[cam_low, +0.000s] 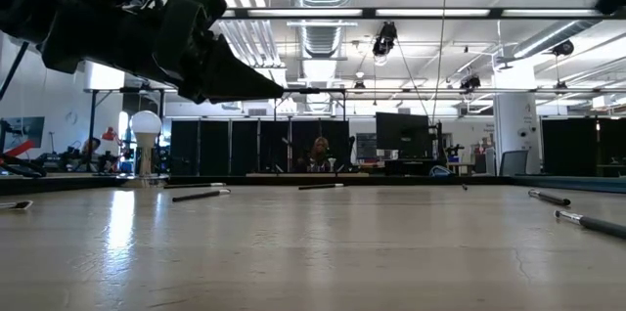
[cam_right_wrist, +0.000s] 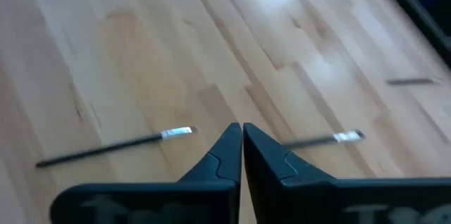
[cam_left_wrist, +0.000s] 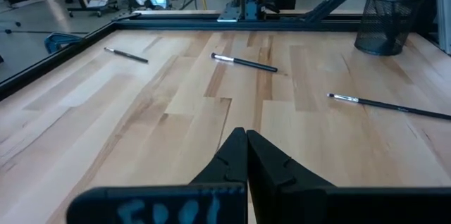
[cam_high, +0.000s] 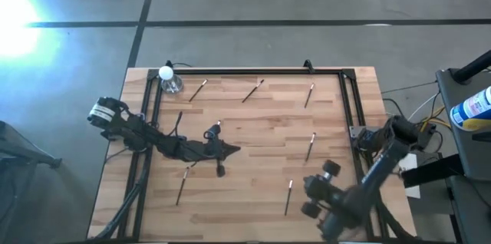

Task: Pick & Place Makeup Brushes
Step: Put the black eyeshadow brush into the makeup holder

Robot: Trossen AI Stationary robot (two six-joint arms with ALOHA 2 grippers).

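Note:
The middle brush (cam_high: pixel 311 145) on my right gripper's side lies clear of its neighbours, so my right gripper should keep moving there until its fingers open above the brush's bristle end (cam_high: pixel 309 153).
Several thin makeup brushes lie flat and scattered on the wooden table: (cam_high: pixel 198 89), (cam_high: pixel 253 90), (cam_high: pixel 309 94), (cam_high: pixel 311 146), (cam_high: pixel 289 196), (cam_high: pixel 182 186). My left gripper (cam_high: pixel 232 150) hovers shut above the table's middle, near a brush (cam_high: pixel 215 129); in its wrist view (cam_left_wrist: pixel 246 137) three brushes (cam_left_wrist: pixel 243 63) lie farther off. My right gripper (cam_high: pixel 307 188) is over the near right part, shut; in its wrist view (cam_right_wrist: pixel 242 131) two brushes (cam_right_wrist: pixel 113 146), (cam_right_wrist: pixel 328 139) lie just beyond the fingertips. Neither gripper holds anything.
A small clear bottle with a round white cap (cam_high: pixel 167 77) stands at the far left corner. A black mesh cup (cam_left_wrist: pixel 387 20) shows in the left wrist view by the right rail. A black frame (cam_high: pixel 253 71) runs along the far and side edges.

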